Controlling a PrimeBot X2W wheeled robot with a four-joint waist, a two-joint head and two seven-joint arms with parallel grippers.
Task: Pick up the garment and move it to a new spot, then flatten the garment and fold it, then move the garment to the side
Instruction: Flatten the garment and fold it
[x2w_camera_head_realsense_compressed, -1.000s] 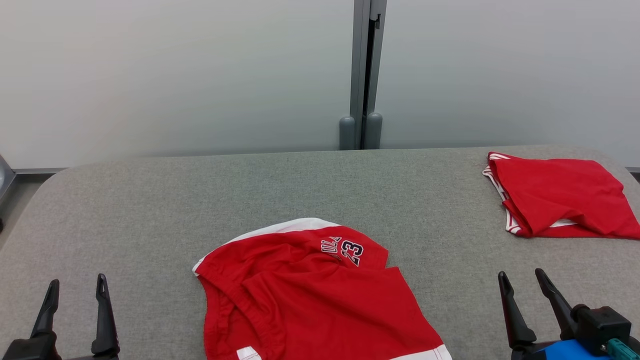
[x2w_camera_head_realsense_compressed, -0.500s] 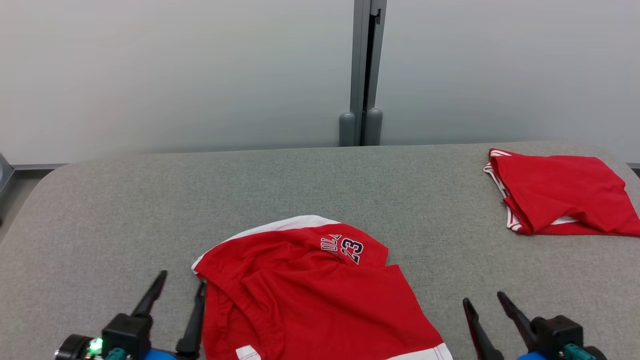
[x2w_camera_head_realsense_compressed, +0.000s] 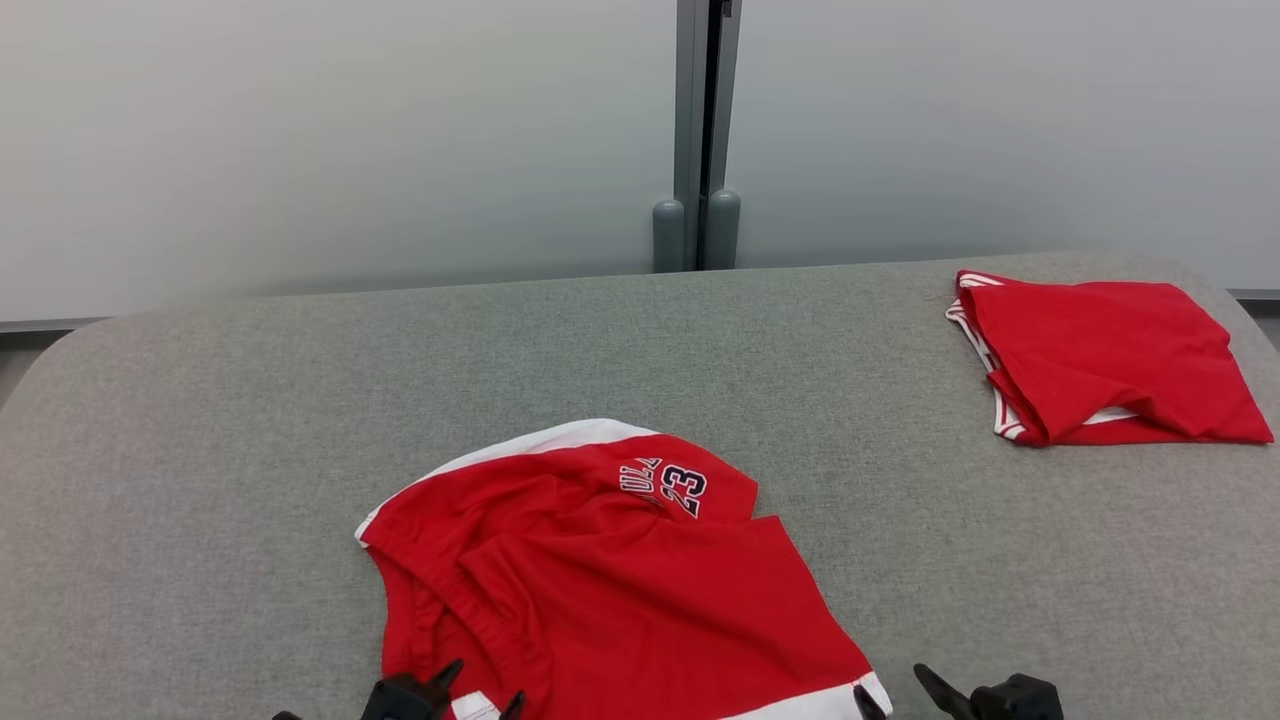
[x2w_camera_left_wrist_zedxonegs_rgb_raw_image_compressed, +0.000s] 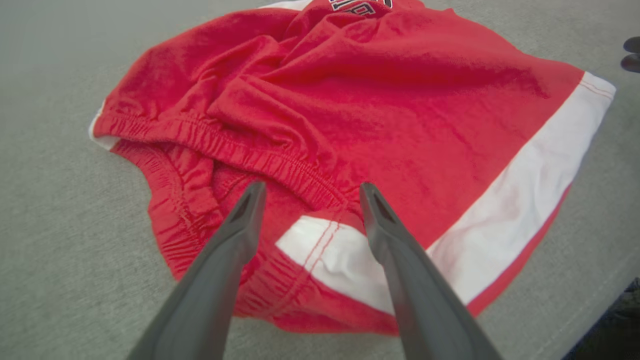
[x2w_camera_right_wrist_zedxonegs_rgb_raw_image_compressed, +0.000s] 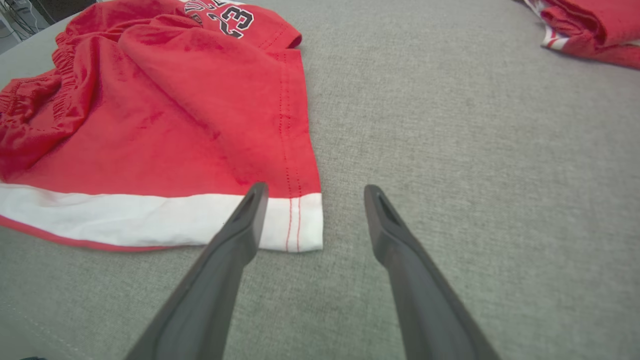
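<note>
The shorts (x2w_camera_head_realsense_compressed: 648, 606) will fold over and hide the print when I carry their corner, because their near white trim (x2w_camera_head_realsense_compressed: 818, 702) lies loose and flat.
The garment (x2w_camera_head_realsense_compressed: 610, 590) is a pair of red shorts with white trim and a "23" print, lying crumpled at the near middle of the grey table (x2w_camera_head_realsense_compressed: 200, 420). My left gripper (x2w_camera_head_realsense_compressed: 483, 685) is open at its near left edge. In the left wrist view the left gripper (x2w_camera_left_wrist_zedxonegs_rgb_raw_image_compressed: 312, 186) hovers over the elastic waistband of the garment (x2w_camera_left_wrist_zedxonegs_rgb_raw_image_compressed: 400, 100), holding nothing. My right gripper (x2w_camera_head_realsense_compressed: 890, 682) is open at the near right corner. In the right wrist view the right gripper (x2w_camera_right_wrist_zedxonegs_rgb_raw_image_compressed: 316, 187) straddles the white hem corner of the garment (x2w_camera_right_wrist_zedxonegs_rgb_raw_image_compressed: 150, 125).
A second red garment (x2w_camera_head_realsense_compressed: 1100, 360) lies folded at the table's back right, also at the top right of the right wrist view (x2w_camera_right_wrist_zedxonegs_rgb_raw_image_compressed: 595, 30). A grey post (x2w_camera_head_realsense_compressed: 695, 130) splits the pale wall behind. Bare table stretches left and between the two garments.
Both grippers have moved inward to the garment, the left to its waistband and the right to its hem corner. The head camera has shifted, so everything sits slightly left.
</note>
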